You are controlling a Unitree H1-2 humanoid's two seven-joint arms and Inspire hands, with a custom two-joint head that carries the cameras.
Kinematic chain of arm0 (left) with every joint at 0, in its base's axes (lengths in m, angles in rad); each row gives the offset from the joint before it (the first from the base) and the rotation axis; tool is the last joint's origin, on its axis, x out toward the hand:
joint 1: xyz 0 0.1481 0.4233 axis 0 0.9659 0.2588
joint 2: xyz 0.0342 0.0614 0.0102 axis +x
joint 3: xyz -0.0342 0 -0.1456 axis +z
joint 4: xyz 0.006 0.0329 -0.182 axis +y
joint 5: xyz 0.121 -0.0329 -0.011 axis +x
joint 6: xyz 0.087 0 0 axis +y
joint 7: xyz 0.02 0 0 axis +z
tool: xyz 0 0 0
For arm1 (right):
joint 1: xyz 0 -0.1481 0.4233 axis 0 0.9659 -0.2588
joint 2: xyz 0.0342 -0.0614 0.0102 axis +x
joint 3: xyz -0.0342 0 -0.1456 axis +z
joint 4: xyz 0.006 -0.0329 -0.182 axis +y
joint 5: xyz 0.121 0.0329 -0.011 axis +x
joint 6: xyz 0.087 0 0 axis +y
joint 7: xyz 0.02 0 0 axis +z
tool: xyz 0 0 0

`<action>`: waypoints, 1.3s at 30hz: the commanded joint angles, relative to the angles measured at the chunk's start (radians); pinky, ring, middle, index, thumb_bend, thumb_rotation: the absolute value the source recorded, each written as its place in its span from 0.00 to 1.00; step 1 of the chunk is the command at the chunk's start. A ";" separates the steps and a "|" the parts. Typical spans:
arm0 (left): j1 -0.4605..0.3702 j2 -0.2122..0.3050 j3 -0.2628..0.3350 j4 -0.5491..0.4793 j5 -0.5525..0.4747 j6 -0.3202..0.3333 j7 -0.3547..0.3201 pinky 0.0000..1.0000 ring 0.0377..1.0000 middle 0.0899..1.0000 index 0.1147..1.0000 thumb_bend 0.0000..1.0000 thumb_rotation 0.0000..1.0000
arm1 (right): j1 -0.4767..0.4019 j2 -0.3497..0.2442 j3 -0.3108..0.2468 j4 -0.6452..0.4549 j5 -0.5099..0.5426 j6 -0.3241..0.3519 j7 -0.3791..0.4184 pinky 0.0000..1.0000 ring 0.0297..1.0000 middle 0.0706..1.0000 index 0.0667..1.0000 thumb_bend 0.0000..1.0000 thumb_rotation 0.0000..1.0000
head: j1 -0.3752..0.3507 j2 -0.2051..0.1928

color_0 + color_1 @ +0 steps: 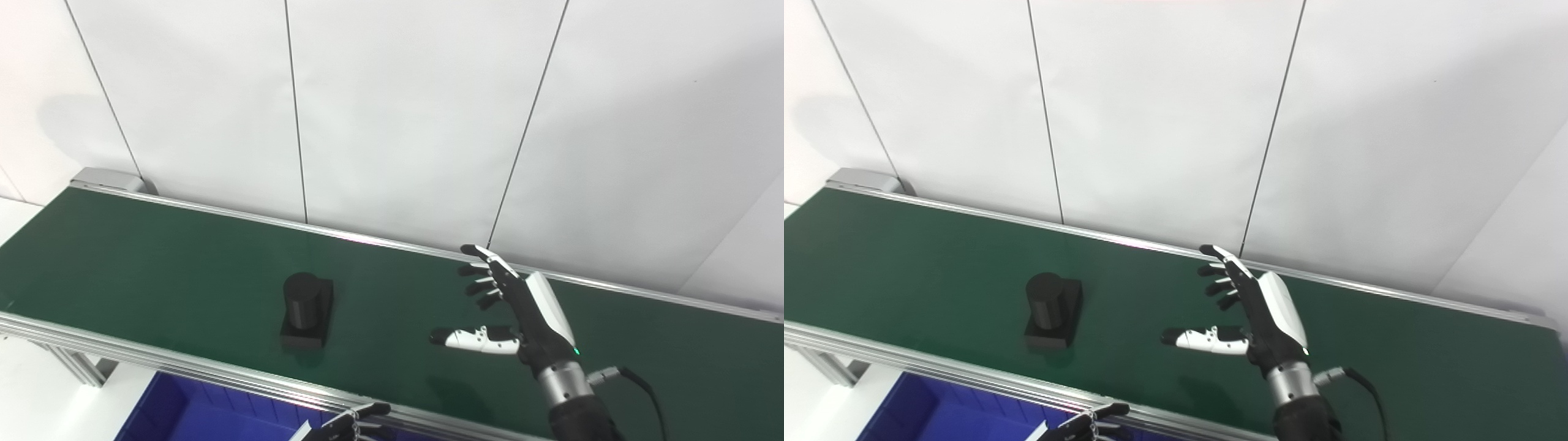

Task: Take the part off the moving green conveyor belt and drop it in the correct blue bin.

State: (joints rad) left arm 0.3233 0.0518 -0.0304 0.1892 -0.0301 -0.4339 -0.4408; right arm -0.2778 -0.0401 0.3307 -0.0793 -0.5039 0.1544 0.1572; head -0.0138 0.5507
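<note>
The cylinder's foot (303, 324) goes straight into the oblong base (303, 338) in the same black, so the base should come along when the robot lifts the black part by its cylinder.
A black part (306, 309), a cylinder standing on an oblong base, sits on the green conveyor belt (153, 257) left of centre, near the front edge. My right hand (517, 312) hovers above the belt to the part's right, open, fingers spread and thumb pointing toward the part, holding nothing. Only the fingertips of my left hand (349, 425) show at the bottom edge, by the belt's front rail; I cannot tell its state. A blue bin (184, 416) lies below the belt's front rail at the bottom left.
The belt's metal front rail (184, 364) runs between the belt and the bin. A white panelled wall (398, 122) stands just behind the belt. A cable (637, 380) trails from my right wrist.
</note>
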 commanded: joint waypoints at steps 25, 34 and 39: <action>0.040 0.000 0.062 -0.111 -0.011 -0.036 -0.064 0.53 0.62 0.70 0.82 0.99 0.27 | -0.192 0.070 0.121 0.218 -0.090 0.020 0.014 0.59 0.68 0.76 0.88 0.88 0.43 | -0.030 0.036; 0.082 0.058 -0.049 -0.157 0.060 -0.036 0.095 0.48 0.58 0.67 0.78 1.00 0.27 | -0.218 0.086 0.164 0.280 -0.128 0.030 0.024 0.62 0.72 0.77 0.89 0.87 0.45 | -0.036 0.063; 0.088 0.102 -0.142 -0.164 0.094 -0.036 0.237 0.50 0.58 0.65 0.79 1.00 0.29 | -0.234 0.098 0.190 0.326 -0.147 0.024 0.017 0.63 0.74 0.80 0.89 0.86 0.43 | -0.033 0.074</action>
State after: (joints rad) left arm 0.4072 0.1372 -0.1556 0.0497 0.0545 -0.4397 -0.2527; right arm -0.4674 0.0308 0.5158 0.2603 -0.6439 0.1826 0.1864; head -0.0476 0.6259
